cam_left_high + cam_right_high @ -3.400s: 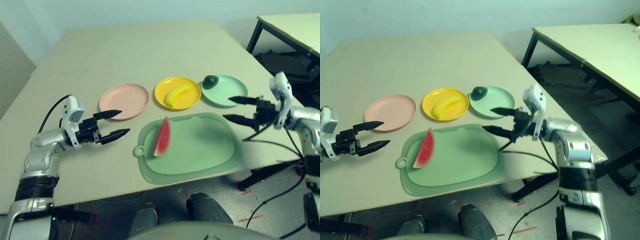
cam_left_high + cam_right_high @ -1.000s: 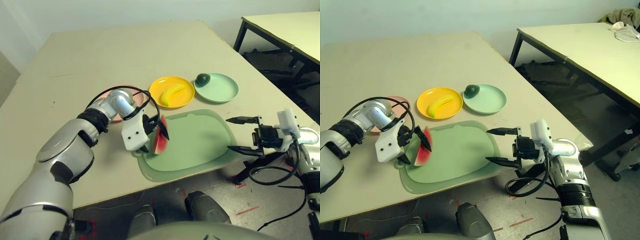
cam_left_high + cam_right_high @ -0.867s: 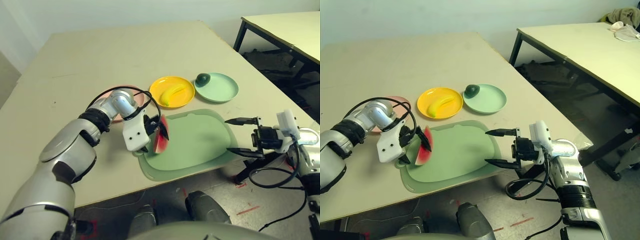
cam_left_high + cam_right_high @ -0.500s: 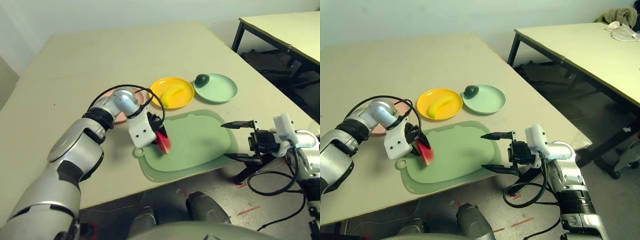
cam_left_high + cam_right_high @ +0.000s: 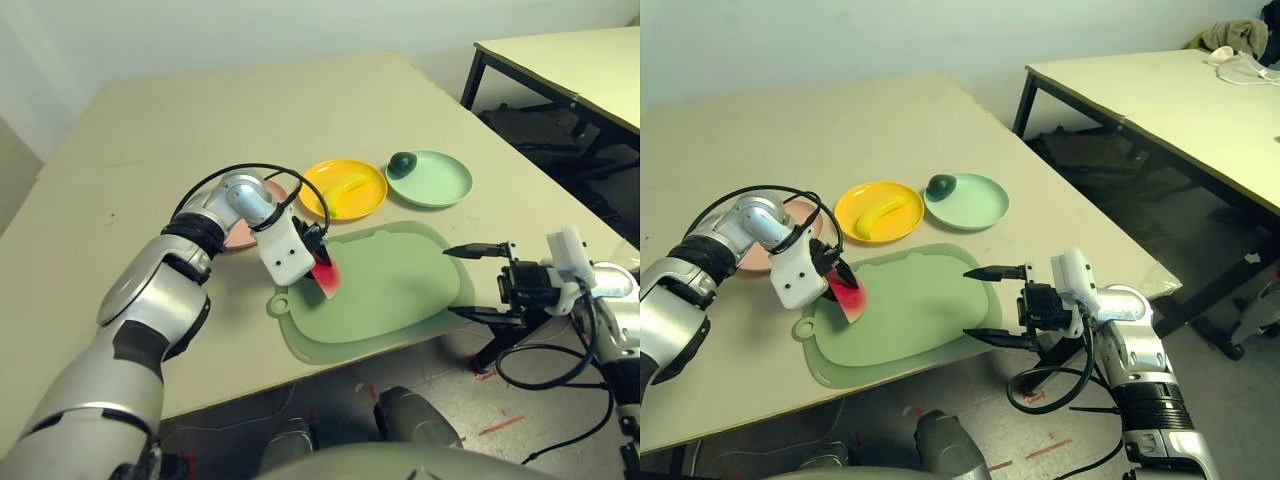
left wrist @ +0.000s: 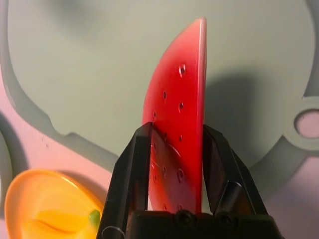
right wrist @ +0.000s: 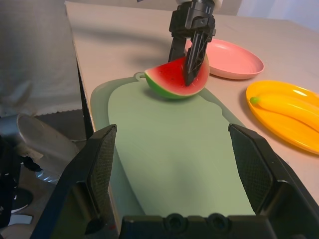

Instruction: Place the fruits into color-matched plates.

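Observation:
The red watermelon wedge is between both fingers and the pink plate is empty, so my left gripper keeps moving toward that plate and lets go inside the plate's rim.
My left gripper is shut on the red watermelon wedge, its black fingers pressed against both flat faces. The wedge sits tilted at the left end of the green cutting mat; whether it touches the mat I cannot tell. Just behind it lies the pink plate, partly hidden by my left arm. A banana rests in the yellow plate, and a dark avocado sits in the mint green plate. By the mat's right end, my right gripper stands open and empty.
The three plates stand in a row behind the mat. The table's front edge runs just below the mat, and its right edge lies near my right gripper. A second table stands to the right. Bare tabletop stretches behind the plates.
My left gripper has shut on the watermelon wedge and tipped it over a little to the left. The right gripper has stayed open by the mat's right end.

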`<state>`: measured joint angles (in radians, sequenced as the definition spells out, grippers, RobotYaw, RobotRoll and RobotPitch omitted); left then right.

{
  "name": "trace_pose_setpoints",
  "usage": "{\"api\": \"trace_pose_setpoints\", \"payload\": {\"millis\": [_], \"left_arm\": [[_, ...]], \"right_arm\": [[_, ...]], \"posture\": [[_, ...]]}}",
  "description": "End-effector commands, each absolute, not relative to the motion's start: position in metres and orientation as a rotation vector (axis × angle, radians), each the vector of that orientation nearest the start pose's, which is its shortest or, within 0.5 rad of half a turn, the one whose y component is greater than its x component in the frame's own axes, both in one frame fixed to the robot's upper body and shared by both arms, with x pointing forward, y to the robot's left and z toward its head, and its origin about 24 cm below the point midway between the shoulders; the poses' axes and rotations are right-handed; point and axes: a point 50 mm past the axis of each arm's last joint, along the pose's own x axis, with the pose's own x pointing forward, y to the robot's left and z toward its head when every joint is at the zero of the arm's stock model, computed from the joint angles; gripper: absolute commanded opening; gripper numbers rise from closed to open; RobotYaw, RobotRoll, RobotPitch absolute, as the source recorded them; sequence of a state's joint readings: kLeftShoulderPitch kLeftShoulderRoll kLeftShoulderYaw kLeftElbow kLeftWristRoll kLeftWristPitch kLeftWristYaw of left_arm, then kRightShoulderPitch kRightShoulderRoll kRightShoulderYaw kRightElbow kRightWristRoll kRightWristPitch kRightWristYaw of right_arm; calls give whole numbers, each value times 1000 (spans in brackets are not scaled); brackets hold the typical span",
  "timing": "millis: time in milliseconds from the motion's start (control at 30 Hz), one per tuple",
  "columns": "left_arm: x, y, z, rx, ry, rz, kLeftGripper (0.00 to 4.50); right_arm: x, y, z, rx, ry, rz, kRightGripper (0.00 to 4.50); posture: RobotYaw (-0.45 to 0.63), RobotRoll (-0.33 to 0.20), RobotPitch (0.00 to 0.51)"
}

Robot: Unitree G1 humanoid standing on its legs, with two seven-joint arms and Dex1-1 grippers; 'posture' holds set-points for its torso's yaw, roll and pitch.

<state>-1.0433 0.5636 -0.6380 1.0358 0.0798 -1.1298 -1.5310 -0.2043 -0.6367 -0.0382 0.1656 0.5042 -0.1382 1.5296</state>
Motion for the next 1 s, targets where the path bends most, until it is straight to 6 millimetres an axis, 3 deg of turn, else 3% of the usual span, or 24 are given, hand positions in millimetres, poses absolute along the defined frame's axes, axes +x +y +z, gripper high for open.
{"api": "trace_pose_setpoints", "payload": {"millis": [33,400,600,867,1000], "left_arm": [[330,159,138,1491,-34,-1899,1487],[339,169,157,1452,-14,-1782,1487],[350,188,173,1425,40,-1590,1487],[358,217,178,1444,154,-1380,1486],[366,235,179,1498,226,-1164,1486]], "right_arm": [[246,-221,111,-271,-87,1464,4500],[250,-224,111,-244,-84,1413,4500],[253,-226,109,-181,-70,1326,4500],[251,-225,105,-172,-62,1314,4500],[251,-223,104,-187,-60,1319,4500]], "posture": [[-315,0,4],[-311,0,8],[-302,0,15],[-287,0,22],[-280,0,26]]}}
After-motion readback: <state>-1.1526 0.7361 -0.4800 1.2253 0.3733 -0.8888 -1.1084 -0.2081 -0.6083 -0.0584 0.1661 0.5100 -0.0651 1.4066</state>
